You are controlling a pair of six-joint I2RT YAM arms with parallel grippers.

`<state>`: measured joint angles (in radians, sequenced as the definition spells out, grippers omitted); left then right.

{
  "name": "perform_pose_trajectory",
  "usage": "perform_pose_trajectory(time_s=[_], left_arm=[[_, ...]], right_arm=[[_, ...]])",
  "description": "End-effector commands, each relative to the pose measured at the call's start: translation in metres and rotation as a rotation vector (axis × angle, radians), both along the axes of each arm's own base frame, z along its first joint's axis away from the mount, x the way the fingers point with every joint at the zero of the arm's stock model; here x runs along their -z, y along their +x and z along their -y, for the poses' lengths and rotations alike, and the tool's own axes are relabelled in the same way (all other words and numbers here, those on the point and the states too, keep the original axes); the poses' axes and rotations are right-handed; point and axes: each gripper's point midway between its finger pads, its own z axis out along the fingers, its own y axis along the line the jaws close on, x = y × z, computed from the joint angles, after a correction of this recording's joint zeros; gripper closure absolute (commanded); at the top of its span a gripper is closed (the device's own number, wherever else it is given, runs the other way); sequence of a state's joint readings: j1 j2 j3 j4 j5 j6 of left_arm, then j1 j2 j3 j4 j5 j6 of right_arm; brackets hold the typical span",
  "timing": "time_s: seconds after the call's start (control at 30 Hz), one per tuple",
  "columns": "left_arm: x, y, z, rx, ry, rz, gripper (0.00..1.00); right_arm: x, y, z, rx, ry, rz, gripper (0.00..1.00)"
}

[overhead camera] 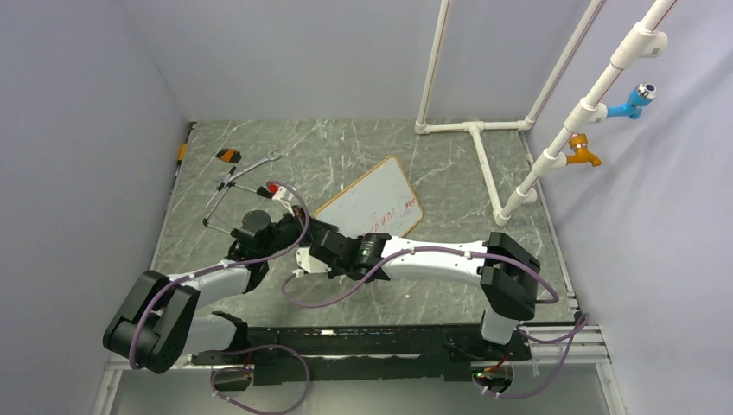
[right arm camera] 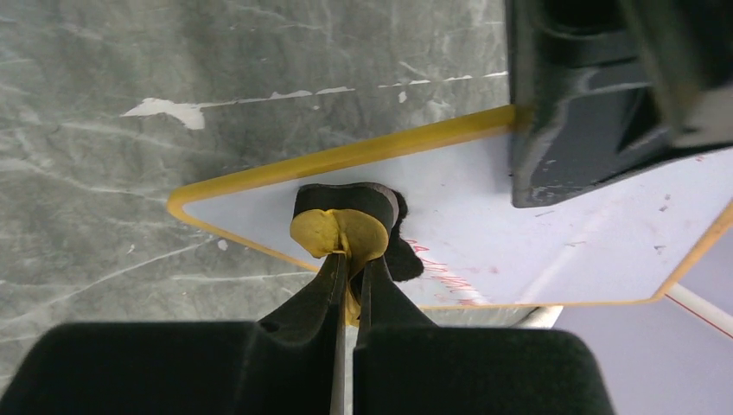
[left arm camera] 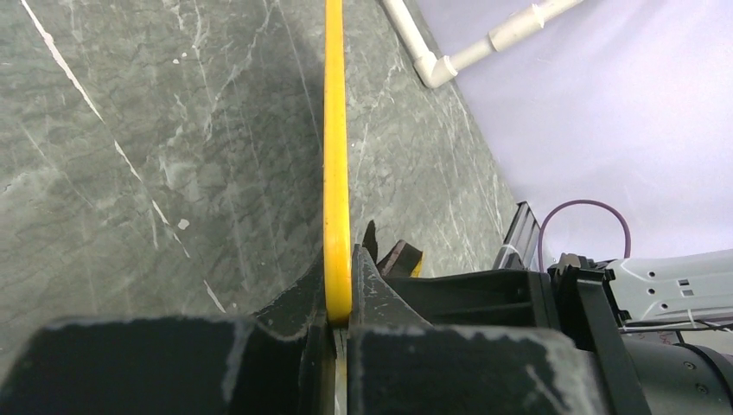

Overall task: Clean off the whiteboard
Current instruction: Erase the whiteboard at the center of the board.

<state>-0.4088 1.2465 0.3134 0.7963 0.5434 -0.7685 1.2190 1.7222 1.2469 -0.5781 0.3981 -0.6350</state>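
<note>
I should use my right gripper to wipe the eraser back across that red writing still left farther along, since the eraser is by the whiteboard's near corner.
The whiteboard is held tilted above the marble table, white with a tan-yellow frame and red writing near its lower right. My left gripper is shut on the board's frame edge. In the right wrist view a left finger clamps the board. My right gripper is shut on a small yellow and black eraser, which presses on the board near its corner. Red marks remain beside it. In the top view both grippers meet at the board's lower left corner.
A white PVC pipe frame stands at the back right, with blue and orange taps. An orange and black piece, thin metal rods and a red-tipped item lie at the back left. Walls enclose the table.
</note>
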Motion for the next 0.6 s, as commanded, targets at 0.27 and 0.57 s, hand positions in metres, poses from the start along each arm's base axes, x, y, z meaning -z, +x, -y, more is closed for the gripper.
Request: perform_pose_trajectory(time_s=[0.27, 0.57], left_arm=[[-0.037, -0.021, 0.017, 0.135, -0.11, 0.079, 1.0], [-0.037, -0.022, 0.017, 0.135, -0.109, 0.081, 1.0]], right_arm=[[-0.051, 0.04, -0.024, 0.12, 0.221, 0.181, 1.0], [-0.063, 0.058, -0.007, 0.169, 0.237, 0.205, 1.0]])
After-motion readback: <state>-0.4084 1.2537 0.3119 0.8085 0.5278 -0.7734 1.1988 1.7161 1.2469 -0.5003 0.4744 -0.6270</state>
